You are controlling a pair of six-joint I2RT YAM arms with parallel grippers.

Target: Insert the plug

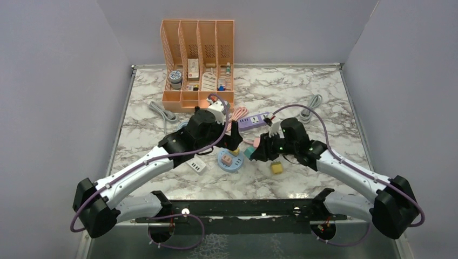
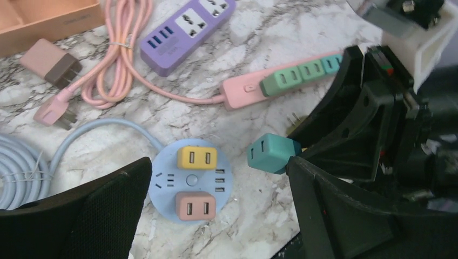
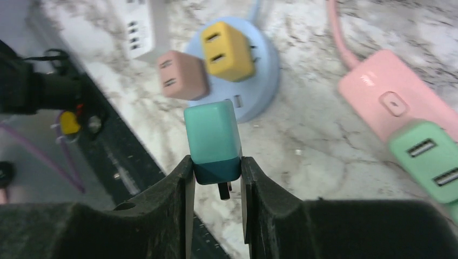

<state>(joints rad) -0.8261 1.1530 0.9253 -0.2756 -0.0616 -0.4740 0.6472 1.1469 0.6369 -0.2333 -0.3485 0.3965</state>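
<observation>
My gripper will push the teal plug point(image 2: 273, 153) down, and the plug will go in flush and stay upright, because the purple power strip's white socket point(image 2: 190, 23) shows open slots.
My right gripper point(image 3: 216, 175) is shut on a teal plug point(image 3: 212, 137), prongs pointing back between the fingers, held above the marble just right of the round blue socket hub point(image 3: 263, 86). The hub point(image 1: 229, 160) has a yellow plug point(image 3: 227, 49) and a pink plug point(image 3: 182, 75) in it. In the left wrist view the teal plug point(image 2: 273, 152) hangs right of the hub point(image 2: 164, 183). My left gripper point(image 2: 216, 216) is open and empty, its fingers spread over the hub's near side. In the top view both grippers, left point(image 1: 233, 141) and right point(image 1: 258, 151), meet near the hub.
A pink power strip point(image 2: 243, 90) with green adapters and a purple power strip point(image 2: 183, 35) lie behind the hub. A white strip point(image 1: 197, 164) lies left of it and a yellow cube point(image 1: 276, 168) right. An orange organizer point(image 1: 198, 59) stands at the back. Coiled cables point(image 2: 108, 70) lie around.
</observation>
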